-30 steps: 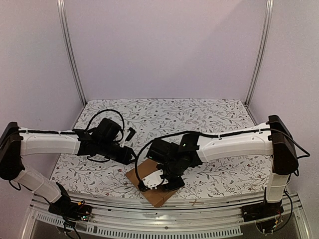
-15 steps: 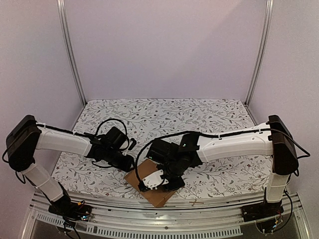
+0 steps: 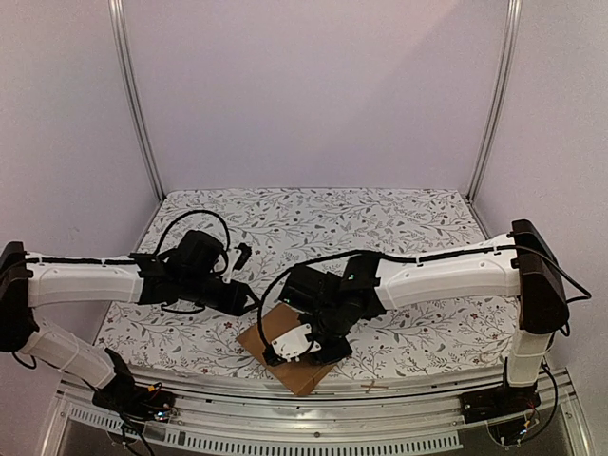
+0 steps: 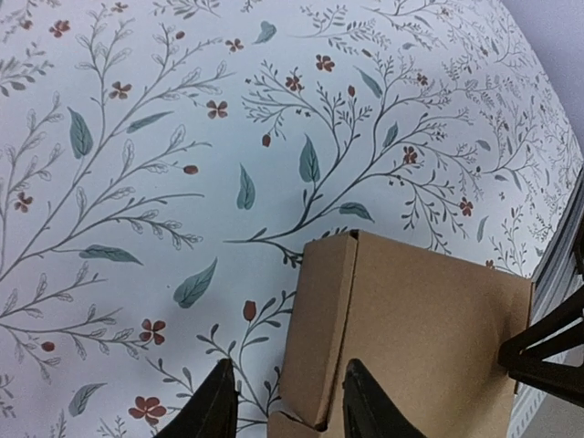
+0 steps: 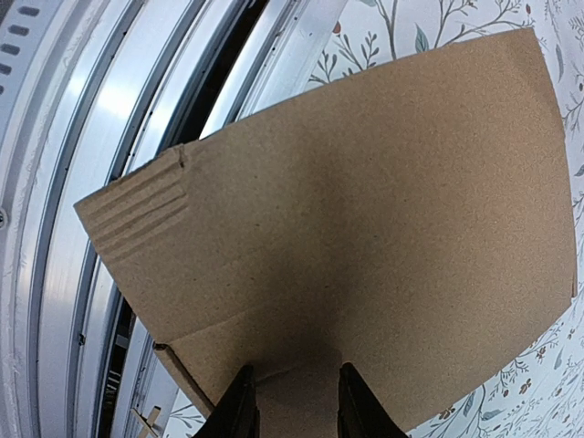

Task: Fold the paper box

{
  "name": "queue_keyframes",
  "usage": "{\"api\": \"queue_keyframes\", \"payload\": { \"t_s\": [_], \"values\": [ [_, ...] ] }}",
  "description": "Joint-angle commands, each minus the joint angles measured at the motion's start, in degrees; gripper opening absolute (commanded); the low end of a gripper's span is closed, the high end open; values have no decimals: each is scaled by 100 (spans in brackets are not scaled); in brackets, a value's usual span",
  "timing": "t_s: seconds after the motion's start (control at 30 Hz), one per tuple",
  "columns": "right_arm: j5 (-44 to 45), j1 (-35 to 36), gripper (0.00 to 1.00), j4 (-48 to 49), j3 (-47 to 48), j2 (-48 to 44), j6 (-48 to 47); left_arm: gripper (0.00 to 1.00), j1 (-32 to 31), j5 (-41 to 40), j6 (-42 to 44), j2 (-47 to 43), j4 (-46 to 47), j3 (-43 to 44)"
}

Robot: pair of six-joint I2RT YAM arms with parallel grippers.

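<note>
My left gripper is working on the paper box, which lies crooked with its near corner over the bar (image 3: 302,390), so it should first push at the box's side flap (image 4: 317,328) to turn the box squarer.
The paper box (image 3: 296,377) is a partly folded plain brown carton lying at the table's near edge. In the left wrist view its top panel (image 4: 429,338) fills the lower right, with a narrow side flap (image 4: 319,319) bent down along its left edge. My left gripper (image 3: 251,304) (image 4: 289,411) is open and straddles that flap, one finger over the cloth and the other over the panel. My right gripper (image 3: 290,350) (image 5: 297,401) points down at the broad panel (image 5: 365,182), its fingers a little apart with their tips against the cardboard.
A flowered tablecloth (image 4: 137,182) covers the table. The ribbed aluminium rail (image 5: 109,137) (image 3: 285,418) runs just beyond the box's near corner. Two metal frame posts (image 3: 133,95) (image 3: 494,95) rise at the back corners.
The left arm's rear link rose half a second ago and has dropped back, while its gripper stayed by the box's left corner. The right arm and the box have not moved.
</note>
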Motion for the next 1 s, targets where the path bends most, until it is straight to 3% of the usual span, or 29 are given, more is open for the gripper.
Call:
{"api": "queue_keyframes", "payload": {
  "t_s": [0.0, 0.2, 0.43, 0.73, 0.97],
  "values": [
    [199, 27, 28, -72, -120, 91, 7, 39, -163, 310, -65, 560, -80, -168],
    [206, 26, 28, -79, -128, 84, 14, 37, -313, 398, -74, 1261, 139, -179],
    [256, 22, 28, -96, -137, 75, 7, 33, -343, -115, 55, 1606, -76, 27],
    [270, 27, 28, -105, -160, 74, 16, 40, -263, -165, 48, -365, 543, -295],
    [275, 29, 28, -155, -48, 104, 7, 41, -216, 387, -32, -162, 605, -392]
  ]
}}
